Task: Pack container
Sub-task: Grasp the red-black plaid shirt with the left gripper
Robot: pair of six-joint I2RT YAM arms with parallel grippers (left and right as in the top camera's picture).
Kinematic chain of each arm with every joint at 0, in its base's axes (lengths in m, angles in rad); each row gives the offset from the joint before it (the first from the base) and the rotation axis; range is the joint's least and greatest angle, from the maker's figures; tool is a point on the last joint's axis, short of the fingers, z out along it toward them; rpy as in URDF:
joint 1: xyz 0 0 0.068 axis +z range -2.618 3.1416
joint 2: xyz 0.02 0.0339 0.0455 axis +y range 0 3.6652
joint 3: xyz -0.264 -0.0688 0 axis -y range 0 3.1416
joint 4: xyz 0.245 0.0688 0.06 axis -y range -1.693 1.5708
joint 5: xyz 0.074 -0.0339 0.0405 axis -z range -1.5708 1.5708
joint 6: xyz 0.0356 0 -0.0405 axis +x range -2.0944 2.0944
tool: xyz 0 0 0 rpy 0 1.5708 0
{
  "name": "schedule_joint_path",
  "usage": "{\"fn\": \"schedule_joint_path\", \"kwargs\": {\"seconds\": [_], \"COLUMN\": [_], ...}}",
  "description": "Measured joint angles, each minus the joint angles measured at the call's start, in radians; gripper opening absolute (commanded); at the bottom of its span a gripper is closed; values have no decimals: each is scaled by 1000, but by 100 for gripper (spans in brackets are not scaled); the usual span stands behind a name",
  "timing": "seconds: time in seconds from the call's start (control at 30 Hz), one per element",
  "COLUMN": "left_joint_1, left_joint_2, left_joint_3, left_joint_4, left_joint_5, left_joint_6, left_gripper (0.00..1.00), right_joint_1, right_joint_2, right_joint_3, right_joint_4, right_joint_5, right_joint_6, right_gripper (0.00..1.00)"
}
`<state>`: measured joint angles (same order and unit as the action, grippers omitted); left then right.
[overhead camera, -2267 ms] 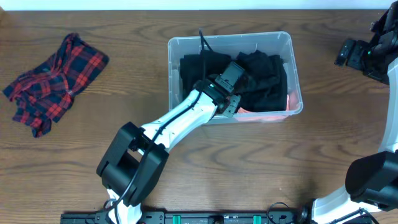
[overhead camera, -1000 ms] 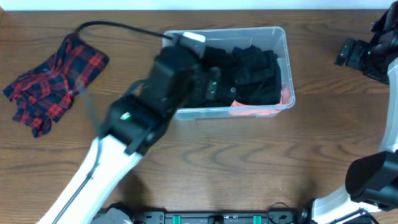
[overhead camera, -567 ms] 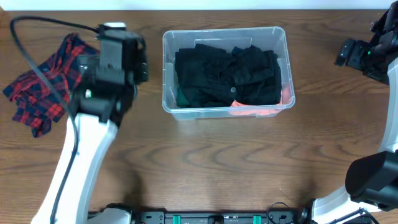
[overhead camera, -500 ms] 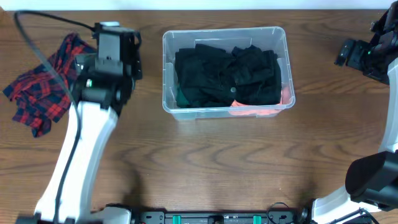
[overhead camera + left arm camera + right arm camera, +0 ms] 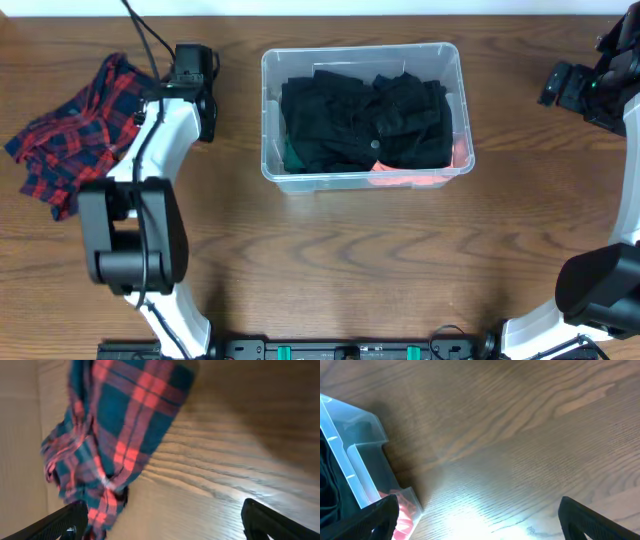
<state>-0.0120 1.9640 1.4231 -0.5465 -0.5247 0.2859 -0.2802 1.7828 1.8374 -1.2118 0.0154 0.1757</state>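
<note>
The plaid shirt's edge (image 5: 142,76) lies free beside the open fingers. My left gripper should keep going over the crumpled cloth (image 5: 112,108) and close there.
The container (image 5: 360,48), a clear plastic bin, stands at the table's middle back, filled with black clothes (image 5: 365,125); a pink piece (image 5: 410,178) shows at its front wall. A red-and-blue plaid shirt (image 5: 75,130) lies crumpled at the far left. My left gripper (image 5: 192,62) hovers between the shirt and the bin, open and empty. In the left wrist view the plaid shirt (image 5: 120,435) lies ahead and left of the open left gripper (image 5: 162,527). My right gripper (image 5: 565,88) hangs open at the far right, away from the bin. The right wrist view shows the container's corner (image 5: 350,445) left of the right gripper (image 5: 477,525).
Bare wooden tabletop (image 5: 380,260) spreads in front of the bin. The table's back edge (image 5: 320,14) runs just behind the bin and the shirt. A bit of green cloth (image 5: 290,158) shows in the bin's front left corner.
My left arm has lifted out of the bin and swung left to the plaid shirt's side, staying open. The bin has shifted slightly left and back; the shirt and the right arm have not moved.
</note>
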Motion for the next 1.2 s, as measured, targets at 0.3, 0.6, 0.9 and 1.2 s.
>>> {"fn": "schedule_joint_path", "kwargs": {"seconds": [0.3,0.6,0.9,1.2], "left_joint_1": [84,153,161,191], "left_joint_2": [59,119,190,257], "left_joint_3": [0,0,0,26], "left_joint_4": [85,130,265,378], "left_joint_5": [5,13,-95,-233], "left_joint_6": [167,255,329,343], "left_gripper": [98,98,98,98], "right_joint_1": [0,0,0,0], "right_joint_2": [0,0,0,0], "right_joint_3": [0,0,0,0], "right_joint_4": [0,0,0,0], "right_joint_5": [0,0,0,0], "right_joint_6": [0,0,0,0], "right_gripper": [99,99,99,99]}}
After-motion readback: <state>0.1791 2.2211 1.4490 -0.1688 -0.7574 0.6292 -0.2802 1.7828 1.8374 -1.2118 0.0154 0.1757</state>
